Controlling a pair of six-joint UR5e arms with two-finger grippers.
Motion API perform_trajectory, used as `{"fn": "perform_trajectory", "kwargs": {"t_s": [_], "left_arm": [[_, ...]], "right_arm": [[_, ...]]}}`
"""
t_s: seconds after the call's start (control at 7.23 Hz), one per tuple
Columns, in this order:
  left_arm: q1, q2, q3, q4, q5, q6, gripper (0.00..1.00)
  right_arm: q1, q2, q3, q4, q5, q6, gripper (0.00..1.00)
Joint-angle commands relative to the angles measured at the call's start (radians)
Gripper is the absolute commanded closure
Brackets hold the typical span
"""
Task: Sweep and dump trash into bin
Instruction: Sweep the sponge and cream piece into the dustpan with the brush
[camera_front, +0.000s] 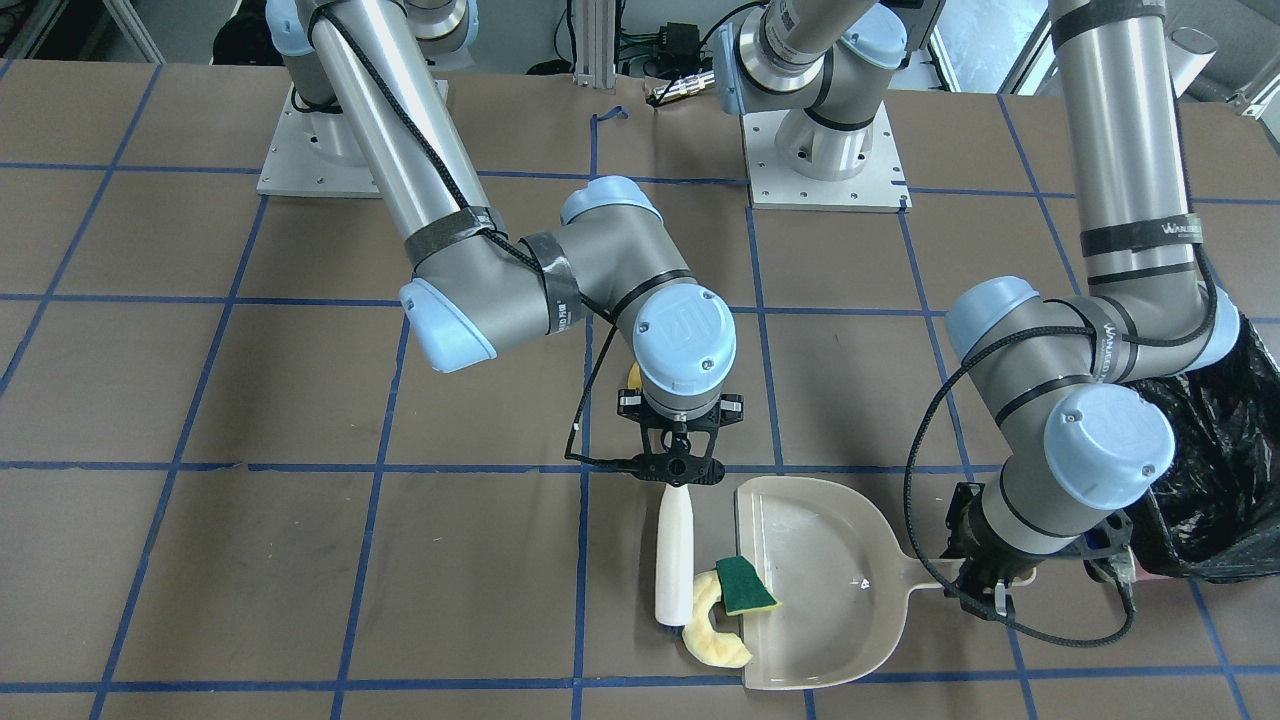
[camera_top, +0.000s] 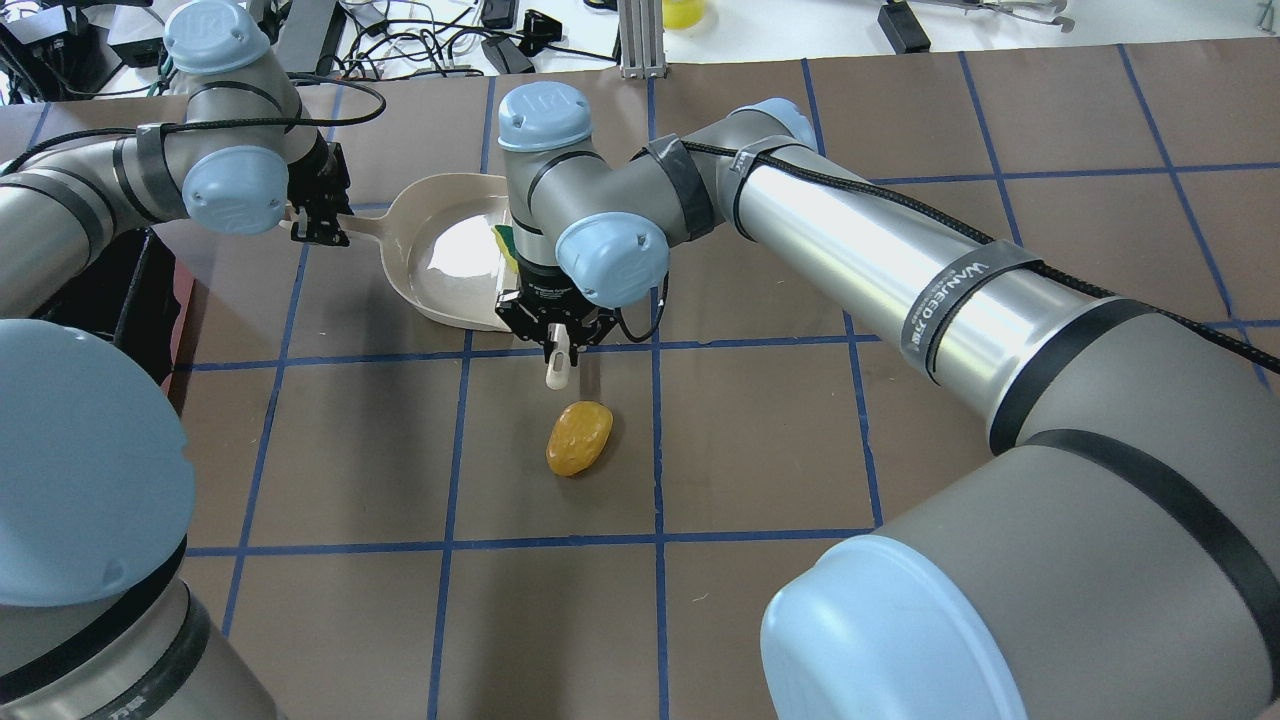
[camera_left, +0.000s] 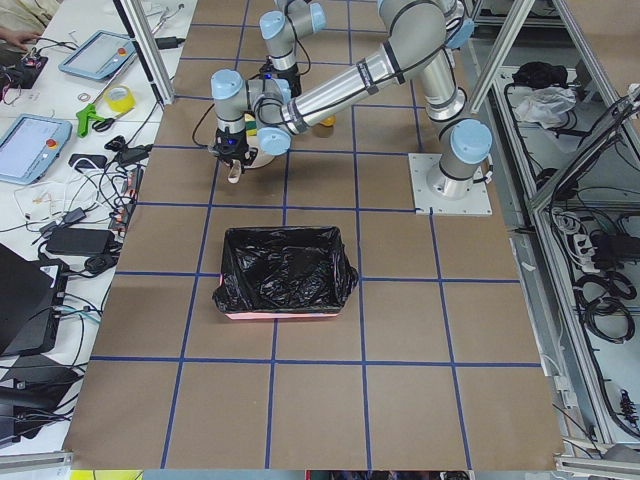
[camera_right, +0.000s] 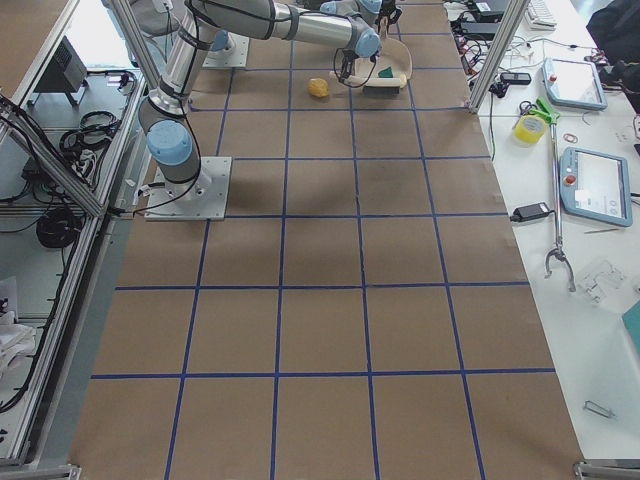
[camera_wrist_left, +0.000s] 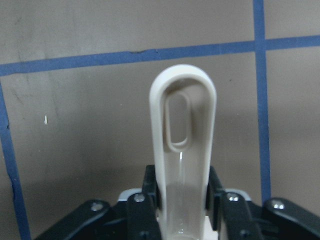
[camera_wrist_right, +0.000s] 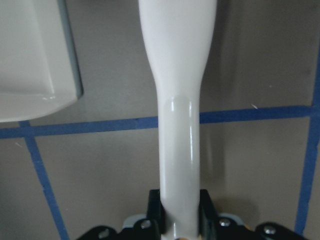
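Observation:
I should sweep the green sponge and the cream piece into the pan with the brush in my right gripper while my left gripper holds the pan in place, since both are still at the pan's opening.
My left gripper (camera_front: 985, 588) is shut on the handle of the beige dustpan (camera_front: 830, 590), which lies flat on the table; the looped handle (camera_wrist_left: 183, 150) shows between its fingers. My right gripper (camera_front: 676, 478) is shut on a white brush (camera_front: 673, 560) lying beside the pan's mouth. The green-and-yellow sponge chunk (camera_front: 745, 585) sits on the pan's lip. The pale crescent slice (camera_front: 712, 632) lies at the lip, against the brush's end. The yellow-brown lump (camera_top: 579, 437) lies on the table behind the right gripper, apart from the pan. The bin (camera_left: 285, 272) with its black bag stands beside my left arm.
The bin's black bag (camera_front: 1220, 470) bulges close behind my left wrist. The brown table has a blue tape grid (camera_top: 655, 440). The arm bases (camera_front: 825, 150) stand at the robot's side. Tablets and cables lie on side benches beyond the table's edge (camera_left: 30, 150).

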Motion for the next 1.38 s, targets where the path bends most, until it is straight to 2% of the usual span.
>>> {"fn": "perform_trajectory", "kwargs": {"t_s": [0.0,0.41,0.69,0.97,1.24], "left_arm": [[-0.002,0.000,0.000,0.003,-0.001,0.001,1.00],[-0.002,0.000,0.000,0.004,-0.001,0.001,1.00],[-0.002,0.001,0.002,0.006,-0.004,0.000,1.00],[-0.002,0.003,0.002,0.006,-0.010,0.003,1.00],[-0.002,0.011,-0.002,0.004,-0.010,0.004,1.00]], "right_arm": [[0.039,0.056,-0.092,-0.002,0.018,-0.007,0.92],[0.077,0.110,-0.176,-0.026,0.038,-0.011,0.92],[0.074,0.100,-0.185,-0.015,0.026,-0.034,0.92],[0.060,0.025,-0.168,0.084,-0.026,-0.031,0.91],[0.028,-0.059,-0.136,0.171,-0.030,-0.011,0.92]]}}
